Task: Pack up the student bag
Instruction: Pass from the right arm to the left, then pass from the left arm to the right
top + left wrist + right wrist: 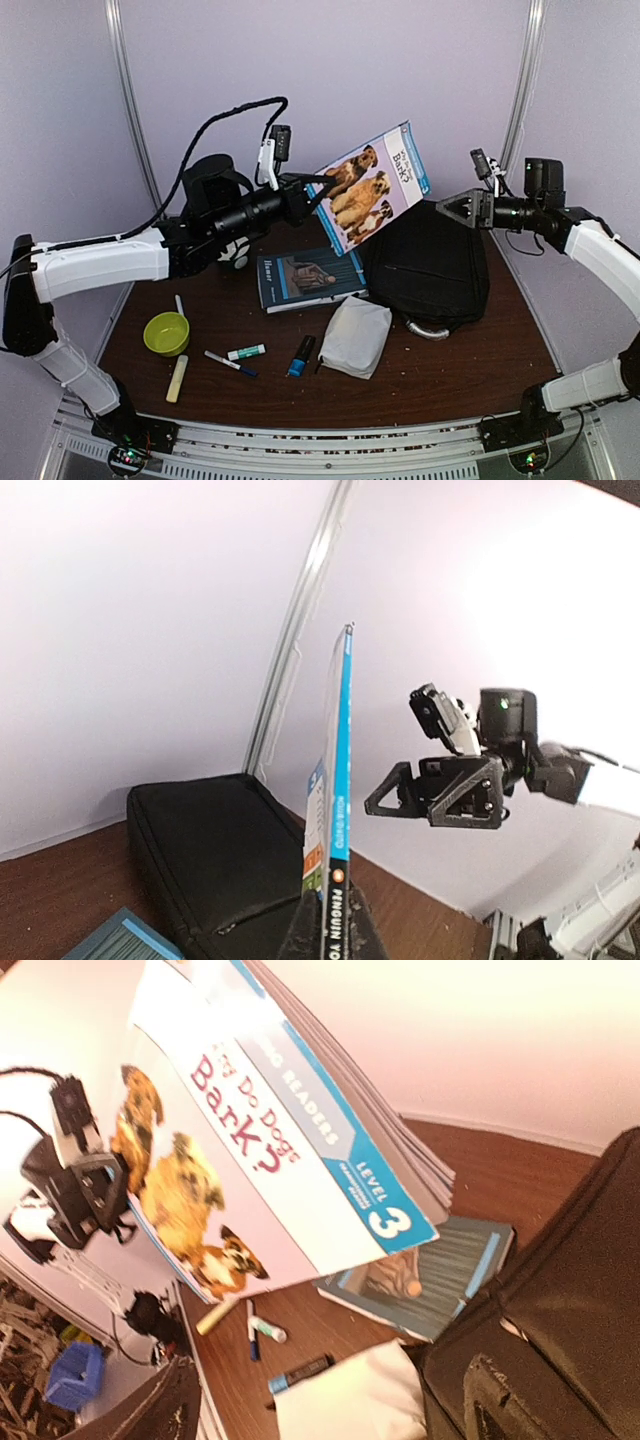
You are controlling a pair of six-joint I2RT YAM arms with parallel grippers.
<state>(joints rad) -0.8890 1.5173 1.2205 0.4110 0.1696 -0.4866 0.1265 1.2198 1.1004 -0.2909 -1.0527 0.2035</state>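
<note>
I expect the bag's top (430,262) to bow up into an opening when I lift, since the grey handle (428,331) is peeking out from under the bag's front edge.
The student bag (425,262), black with a grey handle (430,328), lies flat at the right of the table; it also shows as the bag (200,850) and the bag (575,1290) in the wrist views. My left gripper (313,190) is shut on a thin dog book (375,188), holding it tilted in the air above the bag's left edge. In the left wrist view the book (341,780) stands edge-on between my gripper (335,935). My right gripper (455,208) stands open just right of the book, apart from it. In the right wrist view the book (270,1130) fills the upper part and my gripper (330,1410) holds nothing.
A blue-grey book (310,278) lies left of the bag, with a white pouch (355,335) in front of it. A green bowl (166,333), a yellow stick (177,378), markers (230,362) and a blue marker (299,356) lie at the front left.
</note>
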